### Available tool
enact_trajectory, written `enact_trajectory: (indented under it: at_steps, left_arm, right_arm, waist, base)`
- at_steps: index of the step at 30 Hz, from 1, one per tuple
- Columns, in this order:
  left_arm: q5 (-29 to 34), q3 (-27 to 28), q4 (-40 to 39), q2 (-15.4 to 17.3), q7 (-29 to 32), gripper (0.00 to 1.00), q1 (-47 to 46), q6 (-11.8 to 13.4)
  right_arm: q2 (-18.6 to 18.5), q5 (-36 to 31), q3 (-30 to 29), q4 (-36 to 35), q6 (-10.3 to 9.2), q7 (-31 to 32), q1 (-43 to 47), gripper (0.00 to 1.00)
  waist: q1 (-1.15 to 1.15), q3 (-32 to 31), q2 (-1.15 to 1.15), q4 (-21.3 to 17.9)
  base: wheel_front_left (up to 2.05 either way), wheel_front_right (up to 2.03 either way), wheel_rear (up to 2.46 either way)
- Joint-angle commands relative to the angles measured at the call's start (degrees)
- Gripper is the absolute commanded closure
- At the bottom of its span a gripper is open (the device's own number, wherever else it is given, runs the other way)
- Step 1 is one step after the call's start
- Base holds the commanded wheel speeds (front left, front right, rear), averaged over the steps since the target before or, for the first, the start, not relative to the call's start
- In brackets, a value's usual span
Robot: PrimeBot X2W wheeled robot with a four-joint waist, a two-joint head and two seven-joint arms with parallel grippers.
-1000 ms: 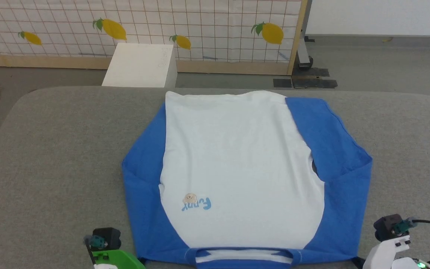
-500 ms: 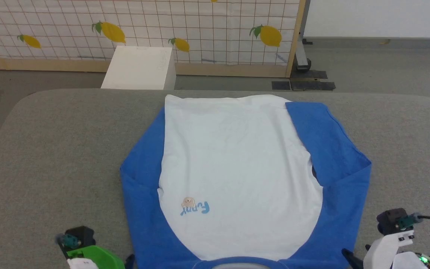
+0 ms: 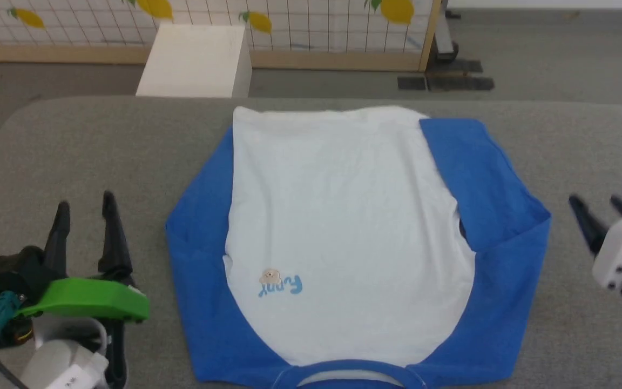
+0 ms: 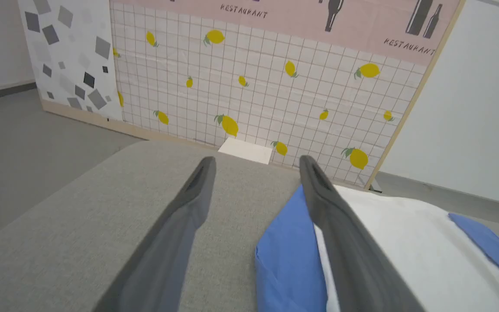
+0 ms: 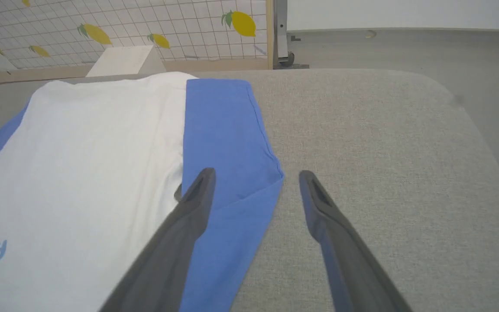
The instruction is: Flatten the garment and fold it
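Note:
The white hem (image 3: 420, 116) goes under the blue sleeve (image 3: 477, 181) near my right gripper. That sleeve will stay blue when I fold it in, and the white edge of the shirt's body under it will come into view.
The garment (image 3: 343, 227), a white T-shirt with blue sleeves, lies flat on the grey table, collar band at the near edge, hem at the far side. Both blue sleeves are folded in along its sides. Small blue lettering and a tan figure (image 3: 281, 282) mark the chest. My left gripper (image 3: 85, 204) stands open over bare table, left of the left sleeve (image 4: 290, 251). My right gripper (image 3: 597, 202) is open to the right of the right sleeve (image 5: 228, 143), its fingertips (image 5: 204, 177) near the sleeve's outer corner. Neither holds anything.
The grey padded table (image 3: 73, 151) has bare room on both sides of the shirt. Beyond its far edge stand a white box (image 3: 195, 59) and a gridded lemon-print screen (image 4: 254, 86) on a wooden frame. Grey floor lies around.
Both grippers have risen from the near edge to beside the sleeves. The camera has tilted down, so the whole picture has shifted. The shirt lies as before.

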Motion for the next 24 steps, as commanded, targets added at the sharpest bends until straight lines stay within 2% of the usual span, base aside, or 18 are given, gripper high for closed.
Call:
enact_trajectory:
  at_steps: [1, 7, 14, 24]
  left_arm:
    - [1.7, -0.67, 0.16, -0.76, -2.12, 0.0, -1.79, -0.81]
    - [8.95, -1.23, -0.14, -3.24, -4.99, 0.0, -6.95, -3.03]
    - [15.62, 1.4, -2.57, -8.44, -5.06, 0.0, -10.75, -5.67]
    - [20.26, 4.26, -3.37, -14.8, -5.08, 0.0, -12.46, -10.16]
  right_arm:
    - [0.07, -1.13, -0.2, 1.29, -0.08, -0.08, -3.55, 0.0]
    - [-1.72, -6.21, 1.3, 9.0, -0.08, 2.07, -18.01, 0.0]
    - [-3.61, -12.89, 4.26, 19.35, -0.08, 5.32, -32.79, 0.0]
    - [-4.01, -21.13, 4.71, 28.19, -0.08, 5.39, -42.36, 0.0]
  waist:
    - [0.0, 6.1, 0.0, 0.55]
    - [0.0, 14.48, 0.0, 2.46]
    - [0.0, 22.77, 0.0, 6.07]
    - [0.0, 28.85, 0.0, 9.75]
  base:
    - [0.0, 0.0, 0.0]
    - [0.0, 0.0, 0.0]
    - [0.0, 0.0, 0.0]
    - [0.0, 0.0, 0.0]
